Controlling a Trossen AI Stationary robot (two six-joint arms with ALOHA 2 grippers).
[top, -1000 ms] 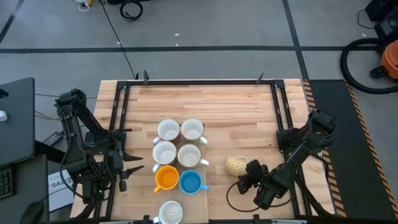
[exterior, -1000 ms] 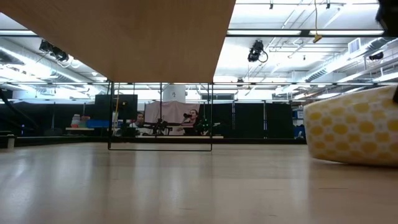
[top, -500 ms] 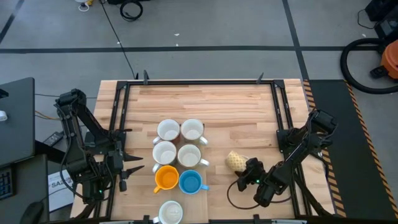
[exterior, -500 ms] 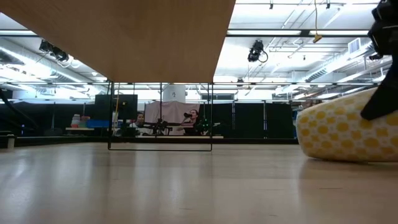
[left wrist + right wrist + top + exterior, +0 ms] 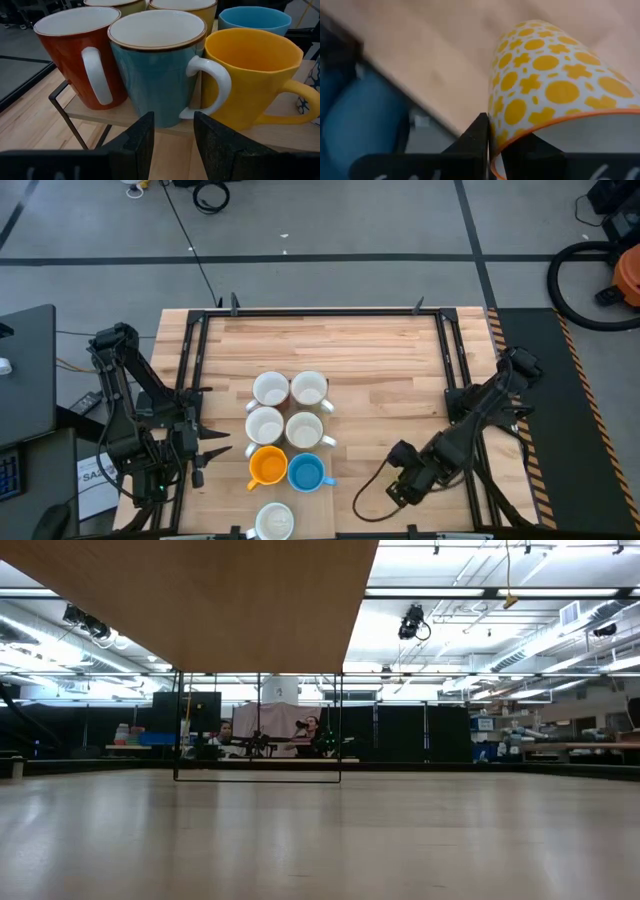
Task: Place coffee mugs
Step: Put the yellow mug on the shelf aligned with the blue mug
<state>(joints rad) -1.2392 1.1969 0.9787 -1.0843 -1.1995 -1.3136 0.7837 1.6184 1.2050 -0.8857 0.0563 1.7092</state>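
The robot's right gripper has the yellow patterned mug by its rim (image 5: 530, 129), so the robot should put the mug down upright on the open wood (image 5: 402, 427) and come from the side of the mug's handle.
Several mugs (image 5: 285, 430) stand upright in two rows at the table's middle: white and cream ones, an orange one (image 5: 267, 467) and a blue one (image 5: 305, 472). Another white mug (image 5: 275, 522) stands at the near edge. My left gripper (image 5: 205, 455) is open and empty just left of the group. In the left wrist view (image 5: 172, 135) it faces mugs on a wooden shelf (image 5: 125, 114). My right gripper (image 5: 400, 480), near the table's near right, is shut on the yellow patterned mug (image 5: 545, 85), which the arm hides in the high view. My right gripper holds the yellow patterned mug by its rim (image 5: 496, 150), one finger (image 5: 479, 140) outside the wall and one (image 5: 532, 150) inside the opening. The mug is lifted clear of the table and does not show in the low view.
A black metal frame (image 5: 320, 313) runs along the table's far, left and right sides. A black cable (image 5: 365, 498) loops from the right arm in the air above the table. Bare wood (image 5: 380, 360) lies at the far and right parts of the table.
My right gripper has tipped the yellow patterned mug, then lifted it off the table and carried it toward the near edge. The mug has left the low view and is now hidden under the arm in the high view.
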